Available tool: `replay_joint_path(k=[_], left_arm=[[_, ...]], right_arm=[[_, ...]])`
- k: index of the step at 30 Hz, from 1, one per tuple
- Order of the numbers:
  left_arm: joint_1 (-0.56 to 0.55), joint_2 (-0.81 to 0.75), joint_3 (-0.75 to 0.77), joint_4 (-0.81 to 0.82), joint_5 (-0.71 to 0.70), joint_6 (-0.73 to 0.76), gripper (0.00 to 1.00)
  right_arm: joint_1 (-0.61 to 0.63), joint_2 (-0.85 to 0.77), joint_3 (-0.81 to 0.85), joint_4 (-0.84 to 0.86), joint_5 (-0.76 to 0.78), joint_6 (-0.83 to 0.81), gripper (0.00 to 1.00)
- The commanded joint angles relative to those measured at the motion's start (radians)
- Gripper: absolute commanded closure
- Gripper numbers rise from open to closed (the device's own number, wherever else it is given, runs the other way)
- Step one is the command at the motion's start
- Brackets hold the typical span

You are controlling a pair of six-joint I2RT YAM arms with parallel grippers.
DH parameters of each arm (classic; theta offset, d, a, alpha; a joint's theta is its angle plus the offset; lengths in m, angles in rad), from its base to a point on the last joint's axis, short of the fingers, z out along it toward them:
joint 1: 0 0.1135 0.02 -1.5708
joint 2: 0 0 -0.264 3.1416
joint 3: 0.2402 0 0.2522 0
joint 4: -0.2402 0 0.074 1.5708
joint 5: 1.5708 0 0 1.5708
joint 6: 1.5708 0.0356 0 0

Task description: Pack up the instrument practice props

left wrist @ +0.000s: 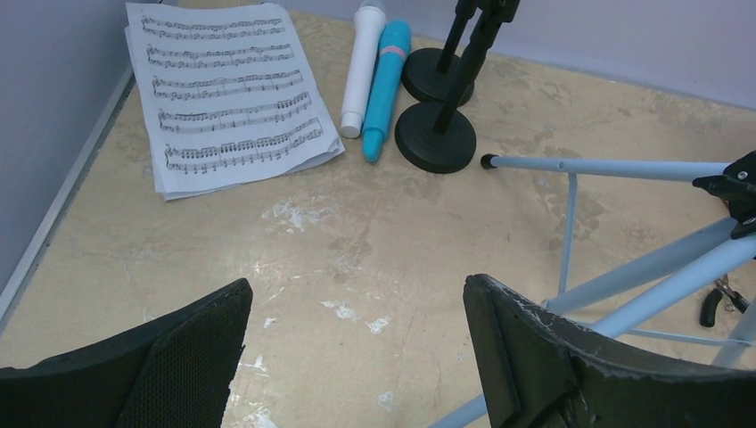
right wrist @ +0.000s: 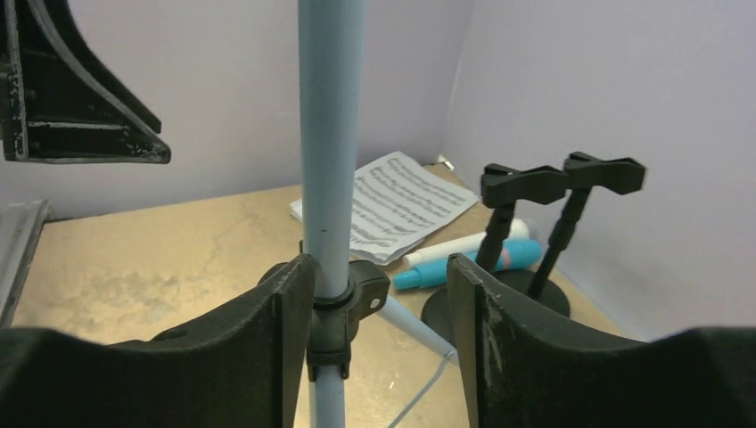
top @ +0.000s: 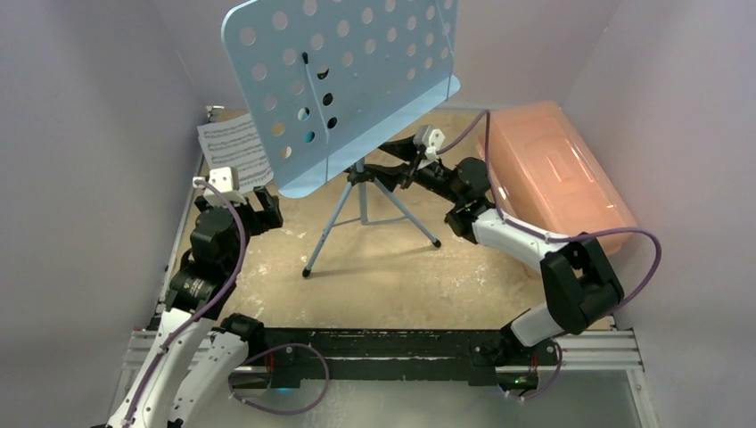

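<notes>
I should hold the pole [right wrist: 328, 234] above the black collar with my right gripper and turn the music rack first, because the music rack spreads wide [top: 305, 180] toward my left gripper.
The light-blue perforated music rack [top: 339, 80] stands upright on its tripod [top: 361, 209] in the middle of the table. My right gripper [right wrist: 381, 276] is open just short of the pole [right wrist: 330, 134], near its black collar [right wrist: 343, 312]; neither finger touches the collar. My left gripper [left wrist: 355, 299] hangs open over bare table, left of a tripod leg [left wrist: 615, 167]. At the far left lie sheet-music pages [left wrist: 227, 94], a white microphone [left wrist: 364, 67] and a blue one [left wrist: 386, 85], beside two black round-based mic holders [left wrist: 435, 135].
A pink translucent box [top: 553, 174] sits against the right wall behind my right arm. Small black-handled pliers [left wrist: 718, 301] lie under the tripod. Walls close in the table at the left, back and right.
</notes>
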Motion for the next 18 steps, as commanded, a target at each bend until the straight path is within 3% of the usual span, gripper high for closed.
replay_joint_path(k=[1, 4, 9, 18], left_arm=[[0.024, 0.001, -0.008, 0.060, 0.056, 0.002, 0.12], [0.045, 0.005, -0.009, 0.068, 0.083, 0.001, 0.12], [0.081, 0.010, -0.014, 0.080, 0.130, -0.006, 0.12], [0.092, -0.004, -0.020, 0.079, 0.134, -0.010, 0.12]], right_arm=[[0.003, -0.088, -0.065, 0.115, 0.182, 0.029, 0.39], [0.042, -0.145, -0.112, 0.119, 0.307, 0.019, 0.33], [0.176, -0.188, -0.164, 0.152, 0.650, -0.022, 0.29], [0.312, -0.102, -0.101, 0.165, 0.871, -0.012, 0.28]])
